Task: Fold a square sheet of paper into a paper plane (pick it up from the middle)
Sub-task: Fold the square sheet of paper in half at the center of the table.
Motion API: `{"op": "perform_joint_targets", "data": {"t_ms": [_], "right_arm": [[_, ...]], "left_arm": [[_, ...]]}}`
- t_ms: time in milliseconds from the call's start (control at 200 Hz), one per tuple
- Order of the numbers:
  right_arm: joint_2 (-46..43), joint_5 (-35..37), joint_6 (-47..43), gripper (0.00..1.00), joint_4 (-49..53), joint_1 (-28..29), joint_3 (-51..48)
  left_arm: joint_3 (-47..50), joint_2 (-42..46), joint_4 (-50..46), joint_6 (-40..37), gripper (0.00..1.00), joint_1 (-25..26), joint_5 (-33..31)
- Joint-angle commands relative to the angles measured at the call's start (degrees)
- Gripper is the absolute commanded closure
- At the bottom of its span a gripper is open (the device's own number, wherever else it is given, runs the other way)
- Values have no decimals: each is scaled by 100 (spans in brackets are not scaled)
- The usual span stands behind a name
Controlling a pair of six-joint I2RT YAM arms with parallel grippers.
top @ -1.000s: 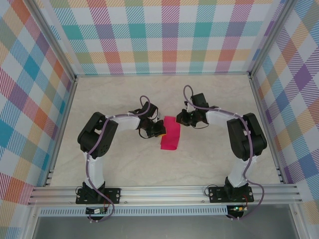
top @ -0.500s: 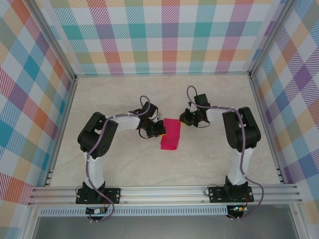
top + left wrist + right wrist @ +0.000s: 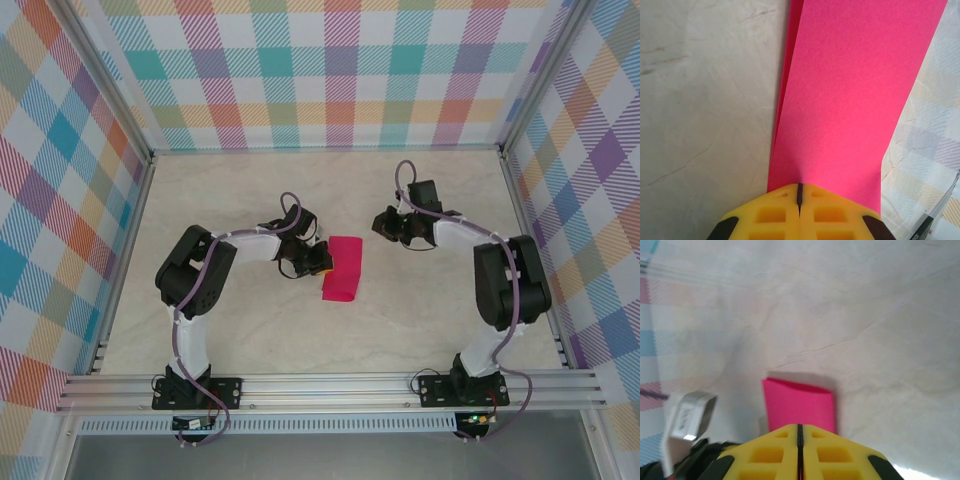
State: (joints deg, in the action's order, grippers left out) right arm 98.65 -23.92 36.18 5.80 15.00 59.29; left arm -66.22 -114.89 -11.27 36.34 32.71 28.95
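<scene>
The doubled sheet gapes at its far end [image 3: 799, 384], so while my left gripper pins one edge, my right gripper should return and press along the opposite edge [image 3: 357, 272].
The square sheet of paper [image 3: 342, 268], magenta-pink, lies doubled over into a narrow rectangle at the table's middle. My left gripper [image 3: 322, 258] is shut on its left edge. In the left wrist view the yellow jaws [image 3: 800, 187] meet on the sheet [image 3: 850, 100], and two layers show along its left side. My right gripper [image 3: 384, 224] hangs to the right of the sheet and a little further back, apart from it. Its yellow jaws [image 3: 800, 429] are pressed together with nothing between them, and the folded sheet [image 3: 799, 405] lies ahead of them.
The marble-look tabletop [image 3: 250, 330] is fenced by aluminium rails and checked cloth walls [image 3: 340, 70]. Part of the left arm [image 3: 690, 415] appears at the lower left of the right wrist view. Open room lies in front of and behind the sheet.
My right gripper has drawn away from the sheet's right edge, moving right and slightly back. The left gripper and the sheet have stayed put.
</scene>
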Motion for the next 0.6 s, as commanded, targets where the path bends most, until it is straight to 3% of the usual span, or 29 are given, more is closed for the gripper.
{"op": "perform_joint_targets", "data": {"t_ms": [0, 270, 595], "right_arm": [[-25, -506, -157, 89, 338, 225, -203], [1013, -486, -27, 89, 528, 756, 675], [1651, -193, 277, 91, 225, 499, 804]], "left_arm": [[568, -837, -1565, -58, 100, 69, -1122], [557, -842, -1611, -39, 100, 69, -1158], [644, -811, -1635, 32, 100, 69, -1198]]}}
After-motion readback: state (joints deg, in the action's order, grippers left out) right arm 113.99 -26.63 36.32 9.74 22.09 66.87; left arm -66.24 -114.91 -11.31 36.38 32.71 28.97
